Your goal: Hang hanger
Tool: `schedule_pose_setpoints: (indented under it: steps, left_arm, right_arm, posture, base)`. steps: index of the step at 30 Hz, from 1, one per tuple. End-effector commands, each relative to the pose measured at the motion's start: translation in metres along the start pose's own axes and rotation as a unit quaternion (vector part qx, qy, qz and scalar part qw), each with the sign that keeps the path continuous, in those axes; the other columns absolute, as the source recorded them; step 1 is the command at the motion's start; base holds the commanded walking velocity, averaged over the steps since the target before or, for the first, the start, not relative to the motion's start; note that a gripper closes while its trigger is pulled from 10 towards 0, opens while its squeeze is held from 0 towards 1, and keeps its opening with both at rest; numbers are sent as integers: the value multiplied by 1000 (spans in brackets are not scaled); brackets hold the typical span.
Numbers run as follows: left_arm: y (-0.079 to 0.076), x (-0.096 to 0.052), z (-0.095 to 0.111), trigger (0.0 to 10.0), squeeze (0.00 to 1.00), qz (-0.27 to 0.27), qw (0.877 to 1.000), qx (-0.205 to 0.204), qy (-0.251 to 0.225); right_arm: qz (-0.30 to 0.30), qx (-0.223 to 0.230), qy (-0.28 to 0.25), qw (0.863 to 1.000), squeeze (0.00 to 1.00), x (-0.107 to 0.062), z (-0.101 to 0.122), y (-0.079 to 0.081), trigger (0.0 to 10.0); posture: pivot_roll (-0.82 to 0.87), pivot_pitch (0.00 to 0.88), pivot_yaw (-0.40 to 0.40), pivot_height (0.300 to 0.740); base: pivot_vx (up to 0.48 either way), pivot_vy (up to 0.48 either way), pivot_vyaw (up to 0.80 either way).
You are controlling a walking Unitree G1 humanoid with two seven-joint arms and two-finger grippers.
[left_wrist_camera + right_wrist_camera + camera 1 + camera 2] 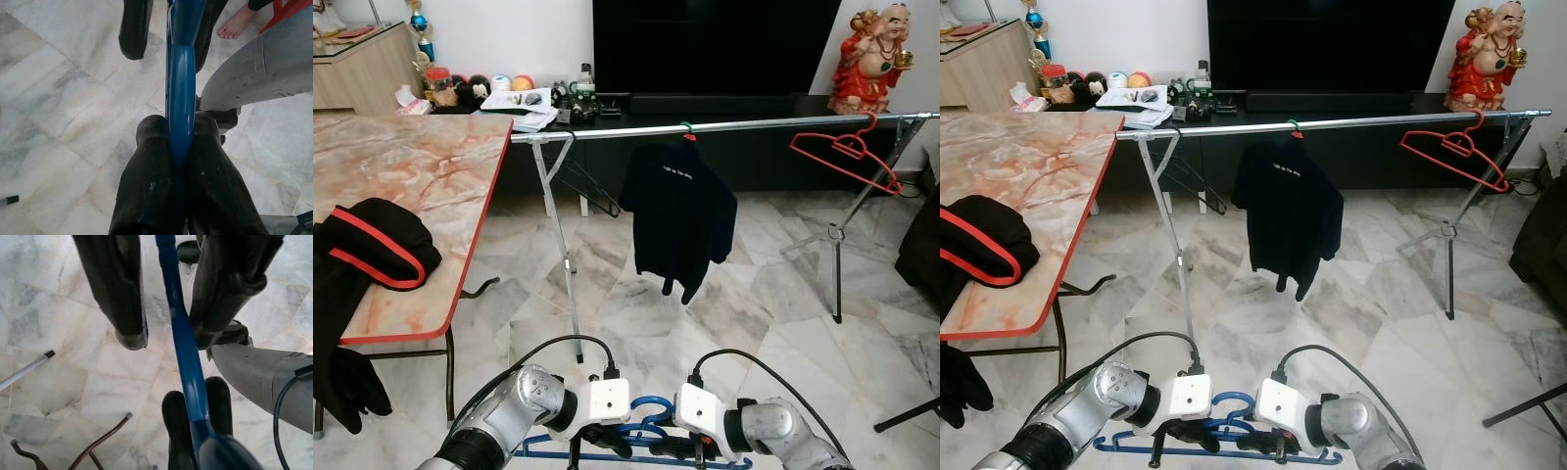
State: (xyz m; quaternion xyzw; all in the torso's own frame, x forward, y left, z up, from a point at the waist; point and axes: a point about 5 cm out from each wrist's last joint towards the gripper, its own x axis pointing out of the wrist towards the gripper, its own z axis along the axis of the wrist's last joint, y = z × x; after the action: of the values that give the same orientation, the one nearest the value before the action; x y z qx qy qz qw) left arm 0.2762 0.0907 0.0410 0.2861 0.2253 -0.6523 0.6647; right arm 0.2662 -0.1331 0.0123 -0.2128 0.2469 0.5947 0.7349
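My right gripper will keep the blue hanger (653, 399) in line with its fingers when I carry it, because the blue bar (183, 330) lies lengthwise between them.
A blue plastic hanger (644, 407) is held low over the marble floor, between my two grippers at the bottom of the eye views. My left gripper (178, 134) is shut on its bar (181, 88), one black finger pressed to each side. My right gripper (168, 335) faces it from the other side. It is open, its fingers (122, 298) spread on either side of the same blue bar (183, 347). Ahead stands a metal clothes rail (754, 124). It carries a black shirt (680, 211) on a green hanger and an empty red hanger (842, 152).
A marble-topped table (421, 176) with a red rim stands to my left, with a black and red jacket (372, 245) draped over its edge. The rail's folding legs (563, 245) stand on the floor ahead. Behind the rail are a TV console and a red statue (876, 54). A person's bare foot (234, 24) is close by.
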Motion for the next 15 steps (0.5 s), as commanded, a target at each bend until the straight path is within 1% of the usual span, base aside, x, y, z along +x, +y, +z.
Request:
schedule_pose_setpoints:
  steps: [1,2,3,4,14,15]
  left_arm:
    - [-3,4,7,10000,0,-15,1000,13,-10]
    - [-3,4,8,10000,0,-16,1000,13,-10]
    - [-3,5,8,10000,0,-16,1000,13,-10]
    - [-4,5,8,10000,0,-17,1000,14,-11]
    - [-4,7,11,10000,0,-18,1000,12,-12]
    - [-4,7,12,10000,0,-18,1000,12,-14]
  right_arm:
    - [4,0,-12,1000,0,3,6,-1,784]
    - [19,2,-10,1000,0,5,5,2,5373]
    - [24,2,-10,1000,0,5,4,3,5373]
    - [30,2,-8,1000,0,6,4,4,10000]
    - [39,-5,8,999,0,10,3,7,10000]
    - [43,-6,10,999,0,11,3,7,8667]
  posture:
    - [-34,0,5,740]
    - [-34,0,5,740]
    - [-34,0,5,740]
    - [-32,0,5,740]
    - [-29,0,1,740]
    - [-29,0,0,740]
  base:
    - [0,0,0]
    - [0,0,0]
    - [0,0,0]
    - [0,0,0]
    - [0,0,0]
    - [0,0,0]
